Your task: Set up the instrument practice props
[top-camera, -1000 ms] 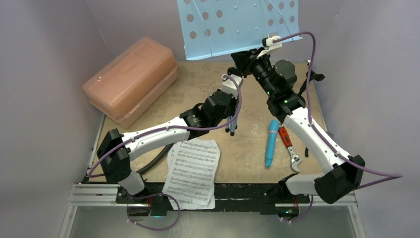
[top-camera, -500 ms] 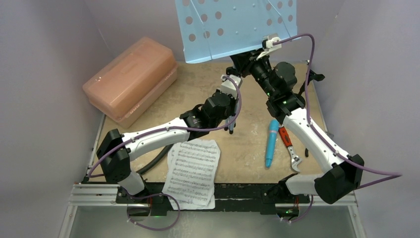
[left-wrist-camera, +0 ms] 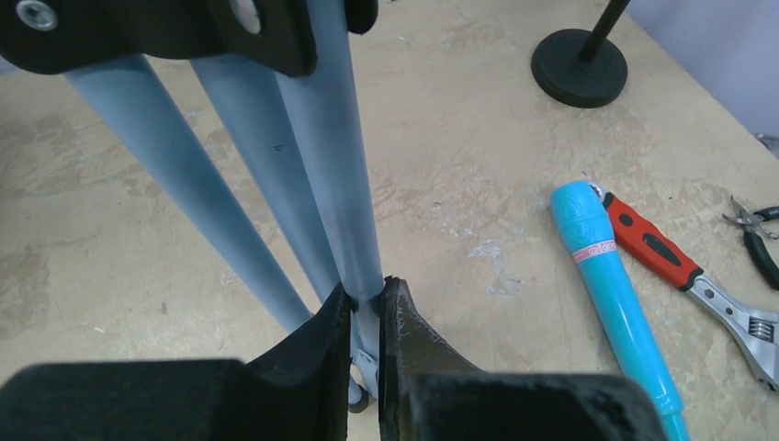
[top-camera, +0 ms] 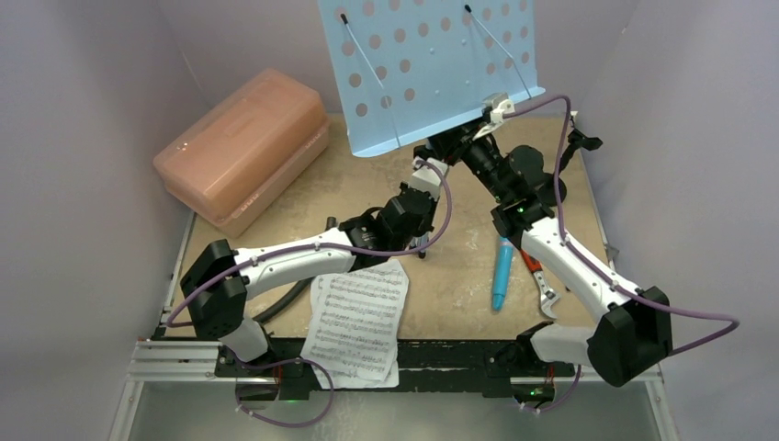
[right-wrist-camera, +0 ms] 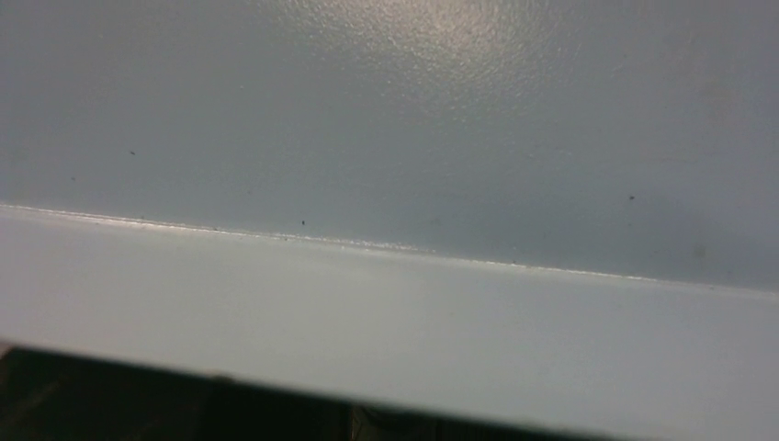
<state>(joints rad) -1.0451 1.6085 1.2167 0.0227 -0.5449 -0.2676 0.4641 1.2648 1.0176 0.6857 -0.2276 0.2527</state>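
The tripod legs are folded together and my left gripper is on the leg nearer the microphone (left-wrist-camera: 351, 197), so next I move back and pull out the leg nearer the case (left-wrist-camera: 195, 195).
The light-blue perforated music stand (top-camera: 432, 64) stands tilted at the back centre, its desk facing the top camera. My left gripper (left-wrist-camera: 367, 296) is shut on one of its thin blue tripod legs (left-wrist-camera: 344, 184), just above the table. My right gripper (top-camera: 448, 141) sits under the desk's lower shelf, its fingers hidden. In the right wrist view the desk and shelf (right-wrist-camera: 386, 303) fill the picture. The turquoise microphone (top-camera: 502, 271) (left-wrist-camera: 615, 303) lies on the table at the right. Sheet music (top-camera: 358, 317) lies at the near edge. The black mic stand (top-camera: 581, 141) is at the back right, with its round base (left-wrist-camera: 579, 69) on the table.
A salmon-pink case (top-camera: 243, 147) sits at the back left. A red-handled adjustable wrench (top-camera: 530, 255) (left-wrist-camera: 657, 248) lies just right of the microphone, with pliers (left-wrist-camera: 758, 239) beyond it. A black hose (top-camera: 289, 294) curves under the left arm. Grey walls close both sides.
The stand's desk has swung more upright and lower in the top view, now showing its face. Both arms shifted with it, and the left wrist drew slightly nearer with the legs.
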